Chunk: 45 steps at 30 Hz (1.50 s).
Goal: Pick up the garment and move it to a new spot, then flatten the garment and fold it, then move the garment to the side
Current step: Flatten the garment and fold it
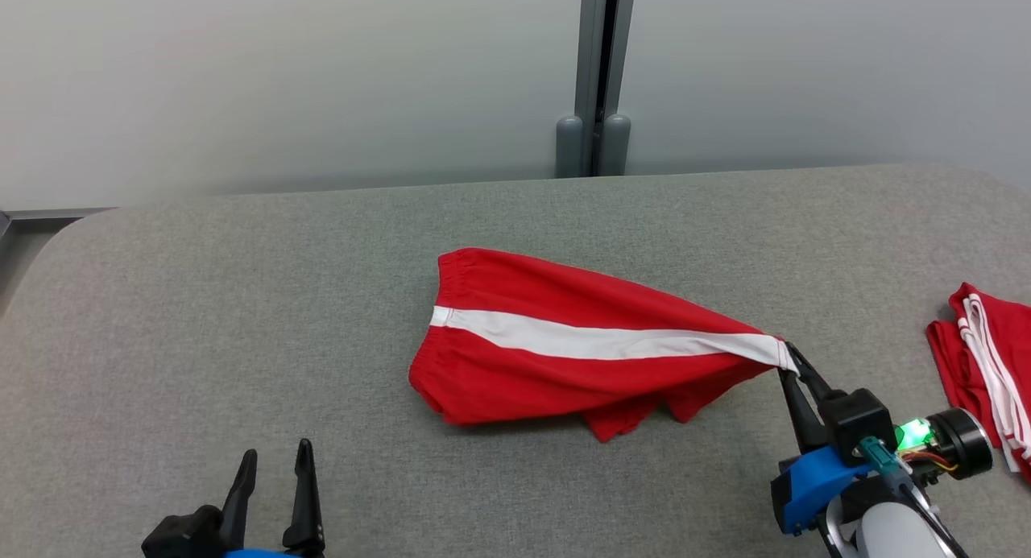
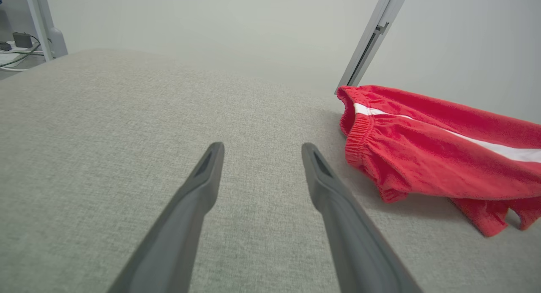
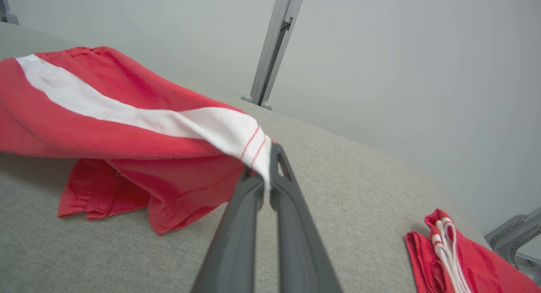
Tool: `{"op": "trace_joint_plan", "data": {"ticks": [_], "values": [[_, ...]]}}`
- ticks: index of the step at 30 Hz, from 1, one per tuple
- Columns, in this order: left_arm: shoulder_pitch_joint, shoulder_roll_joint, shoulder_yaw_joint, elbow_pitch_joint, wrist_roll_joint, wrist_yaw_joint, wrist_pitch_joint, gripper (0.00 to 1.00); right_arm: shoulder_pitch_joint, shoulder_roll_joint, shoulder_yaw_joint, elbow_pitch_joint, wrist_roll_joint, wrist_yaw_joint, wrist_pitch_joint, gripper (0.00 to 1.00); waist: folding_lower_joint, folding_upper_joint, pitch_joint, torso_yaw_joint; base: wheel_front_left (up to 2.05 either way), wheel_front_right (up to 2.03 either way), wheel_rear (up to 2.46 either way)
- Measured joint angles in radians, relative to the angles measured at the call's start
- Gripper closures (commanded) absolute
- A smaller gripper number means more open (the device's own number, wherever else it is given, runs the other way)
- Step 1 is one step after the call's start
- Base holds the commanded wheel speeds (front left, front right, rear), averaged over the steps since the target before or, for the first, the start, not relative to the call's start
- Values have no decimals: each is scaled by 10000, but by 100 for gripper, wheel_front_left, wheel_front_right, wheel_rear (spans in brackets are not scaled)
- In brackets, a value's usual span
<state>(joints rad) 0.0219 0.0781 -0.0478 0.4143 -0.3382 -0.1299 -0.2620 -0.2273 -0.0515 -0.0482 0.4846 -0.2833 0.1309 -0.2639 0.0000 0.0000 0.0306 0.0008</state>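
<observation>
A red hem (image 1: 619, 423) shows under the garment's striped side, so the hidden leg will unfold when I lift the waistband corner (image 1: 441, 316).
The garment (image 1: 564, 341) is a pair of red shorts with a white side stripe, lying in the middle of the grey table (image 1: 242, 300), waistband to the left. My right gripper (image 1: 789, 361) is shut on the garment's right hem at the stripe's end, and that corner is lifted off the table. The right wrist view shows the hem (image 3: 258, 147) pinched between the closed fingers (image 3: 236, 225), with the rest of the cloth draping left. My left gripper (image 1: 274, 461) stands open at the lower left, apart from the garment (image 2: 422, 149), with nothing between its fingers (image 2: 198, 187).
A second red garment with white stripes (image 1: 987, 365) lies folded at the table's right edge, also in the right wrist view (image 3: 456, 259). A grey post (image 1: 596, 75) and pale wall stand behind the table. Bare table lies left of the shorts.
</observation>
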Motion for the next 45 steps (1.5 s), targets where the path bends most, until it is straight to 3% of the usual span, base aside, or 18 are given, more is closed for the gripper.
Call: {"op": "trace_joint_plan", "data": {"ticks": [6, 7, 8, 9, 13, 23, 36, 40, 45], "values": [[127, -33, -604, 428, -961, -13, -8, 0, 758, 6, -360, -268, -594, 0, -4, 100, 1, 0, -87, -154, 0, 0, 0], [163, 15, -631, 658, -1020, -13, -6, 0, 948, 10, -426, -119, -594, 0, -4, 75, 1, 0, -111, -163, 0, 0, 0], [165, 56, -637, 844, -1170, -13, -10, 0, 1127, 15, -497, 63, -604, 0, -2, 19, 0, 0, -142, -164, 0, 0, 0], [162, 75, -694, 1072, -1319, -13, -8, 0, 1283, 19, -552, 186, -477, 0, 0, 0, 0, 0, -166, -169, 0, 0, 0], [31, 232, -1120, 1267, -1762, -15, -8, 0, 1503, 17, -539, 169, 734, 0, 0, 0, 0, 0, -212, -194, 0, 0, 0], [-164, 571, -903, 395, -1275, -15, -10, 0, 1520, 19, 84, -596, 3666, 0, -2, 0, 0, 0, -272, -270, 0, 0, 0], [-151, 410, -686, 270, -495, -15, -10, 0, 1542, 19, 389, -263, 4447, -2, -2, 0, 0, 0, -336, -320, 0, 0, 0], [-478, 466, -1390, 403, -903, -15, -8, 0, 1513, 19, 439, -234, 4433, -2, -2, 0, 0, 0, -165, -351, 0, 0, 0], [-1962, 947, -2729, 575, -1952, -15, -10, 0, 1313, 19, 671, -272, 4451, -2, -2, 0, 0, 0, 344, -517, 0, 0, 0]]}}
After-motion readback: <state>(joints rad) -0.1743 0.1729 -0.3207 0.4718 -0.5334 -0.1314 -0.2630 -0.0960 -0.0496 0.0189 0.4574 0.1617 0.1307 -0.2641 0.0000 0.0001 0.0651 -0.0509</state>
